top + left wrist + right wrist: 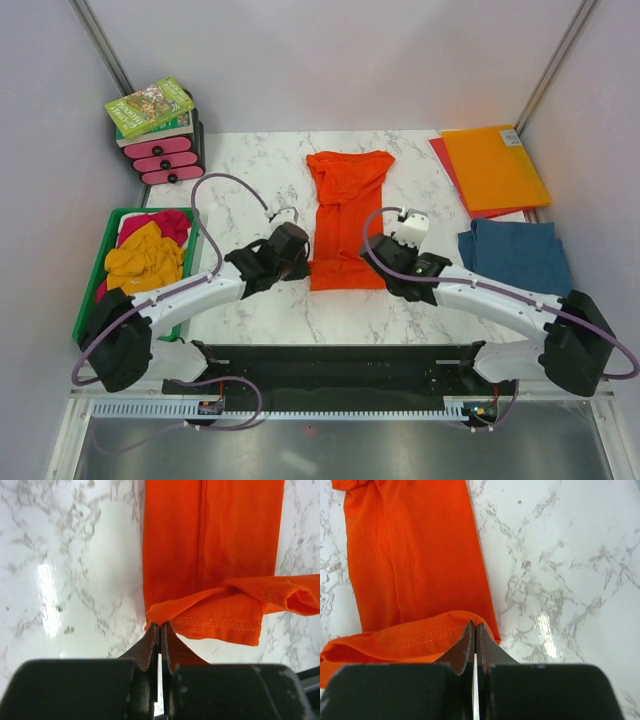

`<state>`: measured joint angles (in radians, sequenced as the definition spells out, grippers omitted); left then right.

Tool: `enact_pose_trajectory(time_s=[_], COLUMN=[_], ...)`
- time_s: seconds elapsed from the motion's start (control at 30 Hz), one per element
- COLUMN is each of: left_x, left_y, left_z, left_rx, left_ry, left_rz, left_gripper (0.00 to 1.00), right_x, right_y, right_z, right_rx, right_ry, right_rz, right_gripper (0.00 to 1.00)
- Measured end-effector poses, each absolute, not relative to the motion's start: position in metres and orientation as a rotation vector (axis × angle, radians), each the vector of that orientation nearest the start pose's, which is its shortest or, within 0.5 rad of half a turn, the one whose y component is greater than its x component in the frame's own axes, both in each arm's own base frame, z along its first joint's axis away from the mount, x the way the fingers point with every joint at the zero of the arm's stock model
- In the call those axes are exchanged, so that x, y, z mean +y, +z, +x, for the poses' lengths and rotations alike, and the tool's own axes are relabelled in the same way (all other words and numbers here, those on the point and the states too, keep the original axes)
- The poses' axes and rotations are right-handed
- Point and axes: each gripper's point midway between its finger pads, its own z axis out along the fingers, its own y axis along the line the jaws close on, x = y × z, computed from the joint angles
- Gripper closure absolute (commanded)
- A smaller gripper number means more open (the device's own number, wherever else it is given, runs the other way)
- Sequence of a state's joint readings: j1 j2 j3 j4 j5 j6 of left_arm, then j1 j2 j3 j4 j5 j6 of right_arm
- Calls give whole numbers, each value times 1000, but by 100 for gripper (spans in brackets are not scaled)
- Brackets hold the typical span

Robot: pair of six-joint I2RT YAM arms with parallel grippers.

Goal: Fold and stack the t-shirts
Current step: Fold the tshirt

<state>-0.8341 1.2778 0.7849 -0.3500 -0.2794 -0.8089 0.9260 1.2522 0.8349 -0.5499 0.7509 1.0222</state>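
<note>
I keep moving my left gripper's hem corner forward until the hem gets to the orange strip's middle [326, 221], because both hem corners [161, 612] are in line with the orange strip's long edges.
The bright orange t-shirt [345, 215] lies as a long narrow strip down the middle of the table. My left gripper [300, 262] is shut on its near left hem corner [161, 614], lifted slightly off the marble. My right gripper [385, 268] is shut on its near right hem corner [470, 619]. The hem is raised between them and its stitching shows in both wrist views. A folded teal-blue t-shirt [515, 252] lies at the right. Mustard-yellow [145, 258] and magenta [165, 225] t-shirts are piled in the green bin [92, 290].
Flat orange and red folders [492, 168] lie at the back right. A small drawer unit with pink fronts [165, 158] and books on top [150, 108] stands at the back left. Grey walls close in both sides.
</note>
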Motion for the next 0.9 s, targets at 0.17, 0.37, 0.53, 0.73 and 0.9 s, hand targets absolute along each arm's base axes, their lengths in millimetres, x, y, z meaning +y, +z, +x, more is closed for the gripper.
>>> enact_pose_trajectory(time_s=[0.17,0.37,0.53,0.73,0.9], left_x=[-237,-246,-246,-245,-248], left_y=[107,109,101,91,89], left_z=[289,327,348,369,386], left_rx=[2394,2394,2418,2440,2443], left_ry=[-405,-377,-353,-331,-331], left_rz=[-106,-90,-99,-113,-118], left_gripper=[98,98,98,98,98], right_x=[180,180,179,177,176], right_y=[112,94,82,76,68], right_z=[294,327,351,374,392], right_rx=[2205,2246,2271,2281,2292], right_ry=[26,-22,-21,-7,-8], right_rz=[362,331,334,347,356], right_gripper=[100,100,100,100,100])
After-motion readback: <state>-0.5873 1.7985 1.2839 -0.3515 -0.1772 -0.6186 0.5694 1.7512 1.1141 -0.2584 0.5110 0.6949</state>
